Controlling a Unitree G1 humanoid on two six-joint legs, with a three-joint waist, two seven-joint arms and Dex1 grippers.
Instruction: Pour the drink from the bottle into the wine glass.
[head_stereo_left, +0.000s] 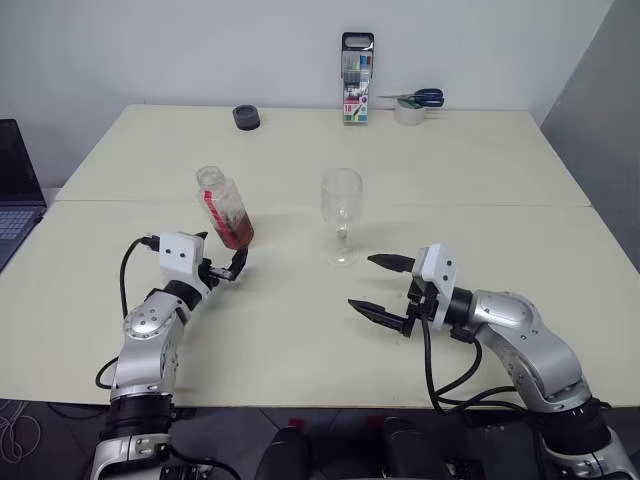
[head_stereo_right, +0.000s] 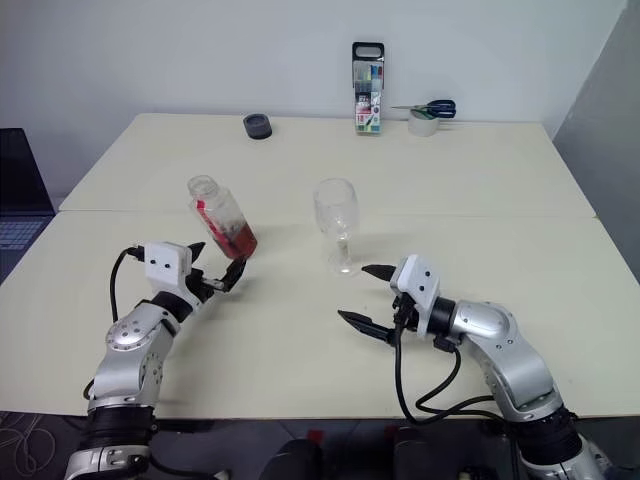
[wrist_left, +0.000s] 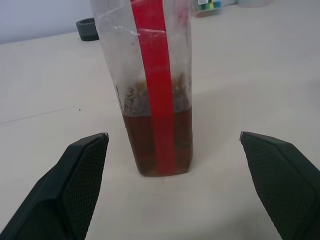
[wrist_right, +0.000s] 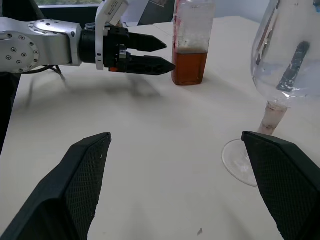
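The bottle's base is in line with the gap between the left gripper's open fingers, so it should keep moving forward until they are on both sides of the bottle's body, then close.
The bottle stands on the table left of centre, its mouth open, a red label strip down its side. The reddish-brown drink fills its lower part. My left gripper is open and level right in front of the bottle. Its fingers stand wide on either side and touch nothing. The empty wine glass stands upright at mid-table, to the right of the bottle. My right gripper hovers open just right of and nearer than the glass's foot, holding nothing.
At the table's far edge are a black round object, a tall marker pack and blue-handled scissors on a tape roll. A laptop sits off the left edge. A seam crosses the table behind the glass.
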